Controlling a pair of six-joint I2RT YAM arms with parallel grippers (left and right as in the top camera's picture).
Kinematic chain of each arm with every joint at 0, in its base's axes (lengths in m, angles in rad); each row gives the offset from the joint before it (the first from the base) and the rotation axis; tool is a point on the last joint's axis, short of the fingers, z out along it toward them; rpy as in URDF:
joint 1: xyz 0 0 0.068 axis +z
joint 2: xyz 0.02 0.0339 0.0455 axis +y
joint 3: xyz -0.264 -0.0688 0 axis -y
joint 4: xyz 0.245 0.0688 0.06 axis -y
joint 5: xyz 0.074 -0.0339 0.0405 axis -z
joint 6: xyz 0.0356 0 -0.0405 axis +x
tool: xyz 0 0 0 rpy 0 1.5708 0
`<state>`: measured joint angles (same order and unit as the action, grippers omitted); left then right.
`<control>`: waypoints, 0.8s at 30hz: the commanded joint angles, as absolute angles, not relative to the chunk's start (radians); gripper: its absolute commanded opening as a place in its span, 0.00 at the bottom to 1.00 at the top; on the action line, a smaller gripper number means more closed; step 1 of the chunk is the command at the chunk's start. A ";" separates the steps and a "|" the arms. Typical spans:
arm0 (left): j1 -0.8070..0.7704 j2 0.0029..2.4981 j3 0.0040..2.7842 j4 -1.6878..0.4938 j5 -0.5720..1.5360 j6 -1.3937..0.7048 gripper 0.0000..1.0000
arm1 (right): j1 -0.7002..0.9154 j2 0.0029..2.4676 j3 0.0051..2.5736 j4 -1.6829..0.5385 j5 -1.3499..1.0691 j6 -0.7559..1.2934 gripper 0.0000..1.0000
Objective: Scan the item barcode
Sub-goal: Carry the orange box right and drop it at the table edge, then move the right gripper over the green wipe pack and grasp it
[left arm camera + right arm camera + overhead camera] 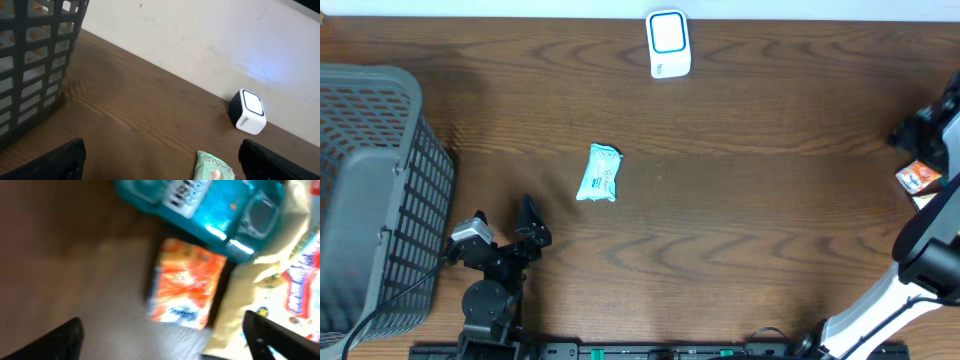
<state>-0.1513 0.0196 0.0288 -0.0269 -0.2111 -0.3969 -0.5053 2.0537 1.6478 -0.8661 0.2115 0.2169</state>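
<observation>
My empty right gripper should continue toward the pale green wipes packet (pixel 599 172) until its fingers are on both sides of the packet, because open wood (pixel 750 170) lies between the gripper and the packet.
A pale green wipes packet (pixel 599 173) lies flat mid-table; its top end (pixel 214 170) shows low between my left fingers. The white barcode scanner (pixel 668 44) with a blue-ringed face stands at the far edge, also in the left wrist view (pixel 247 111). My left gripper (pixel 532 225) is open near the front left, short of the packet, with nothing in it (pixel 167 160). My right gripper (pixel 162 330) hangs open at the table's right edge over an orange packet (pixel 187 282), which lies on the wood (pixel 918 178), touched by neither finger. That view is blurred.
A grey slatted basket (pixel 420 210) fills the left side and shows in the left wrist view (pixel 35 65). Beside the orange packet lie a teal package (pixel 210 205) and more colourful packs (pixel 300 275) at the right edge.
</observation>
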 commanded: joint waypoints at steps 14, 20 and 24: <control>-0.147 0.018 0.008 -0.060 -0.217 -0.405 0.98 | -0.115 1.848 1.682 -0.991 -0.776 0.400 0.99; -0.147 0.018 0.008 -0.060 -0.217 -0.405 0.98 | 0.182 1.852 1.565 -0.805 -0.581 0.401 0.99; -0.147 0.018 0.008 -0.060 -0.217 -0.406 0.98 | 0.415 1.852 1.441 -0.634 -0.435 0.513 0.98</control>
<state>-0.1513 0.0196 0.0288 -0.0269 -0.2108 -0.3973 0.2932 1.8473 1.5105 -0.6769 -0.5610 0.4320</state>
